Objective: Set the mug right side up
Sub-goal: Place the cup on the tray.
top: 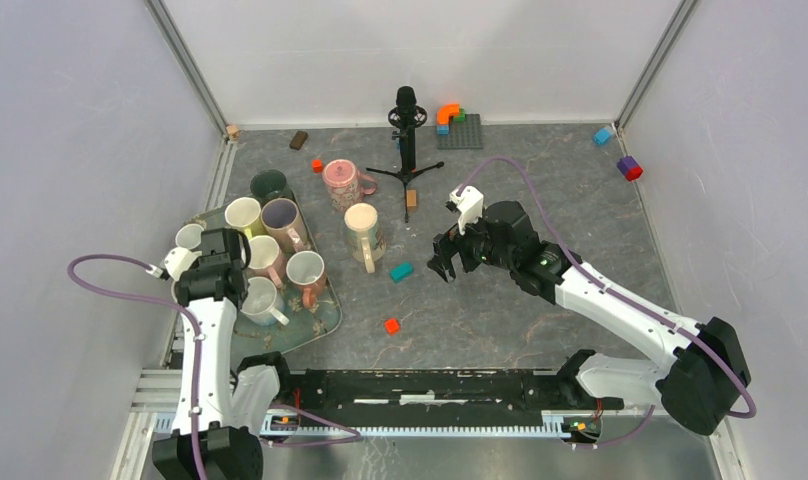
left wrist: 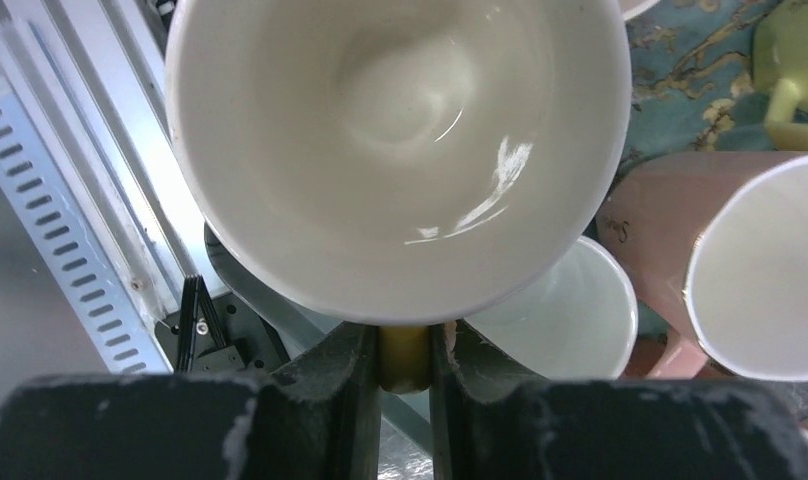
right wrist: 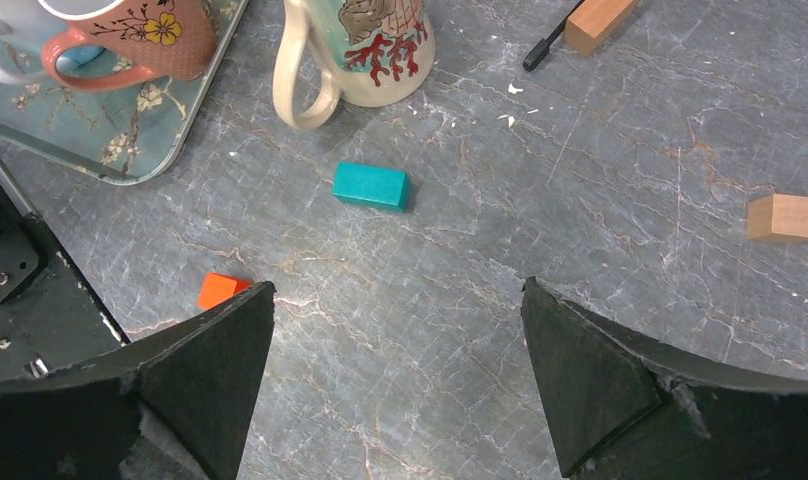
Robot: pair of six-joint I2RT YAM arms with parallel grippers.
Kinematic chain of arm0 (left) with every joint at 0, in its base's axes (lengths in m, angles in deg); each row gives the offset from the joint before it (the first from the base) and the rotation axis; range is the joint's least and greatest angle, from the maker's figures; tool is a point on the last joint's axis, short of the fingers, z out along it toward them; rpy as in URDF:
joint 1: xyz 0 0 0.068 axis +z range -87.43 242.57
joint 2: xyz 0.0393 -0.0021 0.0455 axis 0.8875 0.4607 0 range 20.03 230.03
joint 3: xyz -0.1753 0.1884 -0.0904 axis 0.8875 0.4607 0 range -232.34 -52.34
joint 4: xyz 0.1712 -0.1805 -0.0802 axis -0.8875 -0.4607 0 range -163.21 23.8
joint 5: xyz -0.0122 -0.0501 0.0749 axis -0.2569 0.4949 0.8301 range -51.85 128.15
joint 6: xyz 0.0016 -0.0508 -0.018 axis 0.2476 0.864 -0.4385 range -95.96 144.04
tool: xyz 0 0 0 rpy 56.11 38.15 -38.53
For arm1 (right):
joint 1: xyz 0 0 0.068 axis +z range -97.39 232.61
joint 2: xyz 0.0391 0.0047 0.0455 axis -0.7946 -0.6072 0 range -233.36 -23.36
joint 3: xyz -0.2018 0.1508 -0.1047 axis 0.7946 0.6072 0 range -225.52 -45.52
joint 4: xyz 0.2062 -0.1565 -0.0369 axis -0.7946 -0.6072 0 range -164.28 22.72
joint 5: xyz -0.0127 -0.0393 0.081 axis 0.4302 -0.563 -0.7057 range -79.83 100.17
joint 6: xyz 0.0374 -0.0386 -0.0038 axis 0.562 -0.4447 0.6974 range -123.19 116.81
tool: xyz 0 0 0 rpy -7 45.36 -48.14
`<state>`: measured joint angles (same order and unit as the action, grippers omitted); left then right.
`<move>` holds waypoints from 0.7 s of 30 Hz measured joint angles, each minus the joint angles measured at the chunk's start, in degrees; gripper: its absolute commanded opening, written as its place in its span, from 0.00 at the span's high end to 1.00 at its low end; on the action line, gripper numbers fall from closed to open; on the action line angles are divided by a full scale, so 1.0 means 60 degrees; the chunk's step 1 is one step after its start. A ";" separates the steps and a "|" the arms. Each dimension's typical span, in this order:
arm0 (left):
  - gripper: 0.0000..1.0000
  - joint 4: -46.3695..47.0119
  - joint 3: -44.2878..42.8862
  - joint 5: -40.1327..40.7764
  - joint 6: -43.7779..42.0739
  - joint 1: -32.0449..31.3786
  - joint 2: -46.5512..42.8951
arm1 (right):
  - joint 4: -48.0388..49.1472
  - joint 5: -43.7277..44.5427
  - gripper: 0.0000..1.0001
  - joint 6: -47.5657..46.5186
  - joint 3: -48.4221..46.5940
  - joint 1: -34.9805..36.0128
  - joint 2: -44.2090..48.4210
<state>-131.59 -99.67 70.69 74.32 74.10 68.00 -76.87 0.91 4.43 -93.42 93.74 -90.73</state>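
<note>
My left gripper is lowering the mug by its handle, with the mug's opening (left wrist: 400,150) facing up over the tray's edge (left wrist: 315,319). It should keep going down until the mug's base rests on the tray.
A mug (left wrist: 400,150) with a white inside and a pale yellow handle (left wrist: 405,355) fills the left wrist view, its mouth facing the camera. My left gripper (left wrist: 405,360) is shut on that handle. In the top view the left gripper (top: 218,262) is over the left edge of the tray (top: 320,318), and the held mug (top: 189,236) is mostly hidden under it. My right gripper (top: 442,268) is open and empty above bare table, to the right of the tray; its fingers (right wrist: 210,350) stand wide apart around nothing.
Several upright mugs stand on the tray, among them a pink one (left wrist: 740,270) and a white one (left wrist: 570,310) close to the held mug. A tall patterned mug (right wrist: 375,45), a teal block (right wrist: 370,186), an orange block (right wrist: 223,290) and a microphone stand (top: 407,130) are on the table.
</note>
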 measured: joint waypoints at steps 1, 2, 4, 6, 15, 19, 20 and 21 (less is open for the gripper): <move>0.98 0.0000 0.0066 -0.0029 0.0087 0.0040 -0.0007 | 0.0000 -0.0011 0.02 0.0000 0.0004 0.0000 0.0000; 0.98 0.0007 0.0149 -0.0040 0.0186 0.0102 -0.0022 | 0.0000 -0.0029 0.02 0.0000 0.0004 0.0000 0.0000; 0.98 0.0036 0.0299 -0.0066 0.0331 0.0204 -0.0084 | -0.0004 -0.0040 0.02 0.0000 0.0007 0.0000 0.0000; 0.98 0.0062 0.0423 -0.0127 0.0474 0.0284 -0.0149 | 0.0000 -0.0076 0.02 0.0000 0.0007 0.0000 0.0000; 0.98 0.0364 0.1045 -0.0448 0.1107 0.0499 -0.0189 | 0.0000 -0.0186 0.02 0.0000 0.0029 0.0000 -0.0015; 0.98 0.0492 0.1271 -0.0535 0.1297 0.0565 -0.0178 | 0.0000 -0.0200 0.02 0.0000 0.0051 0.0000 -0.0044; 0.98 0.0532 0.1333 -0.0543 0.1333 0.0579 -0.0168 | 0.0000 -0.0200 0.02 0.0000 0.0058 0.0000 -0.0051; 0.98 0.0565 0.1384 -0.0543 0.1362 0.0590 -0.0160 | 0.0000 -0.0204 0.02 0.0000 0.0066 0.0000 -0.0058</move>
<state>-128.20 -91.37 67.43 82.50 77.64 67.03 -76.87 -0.31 4.43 -93.03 93.74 -91.08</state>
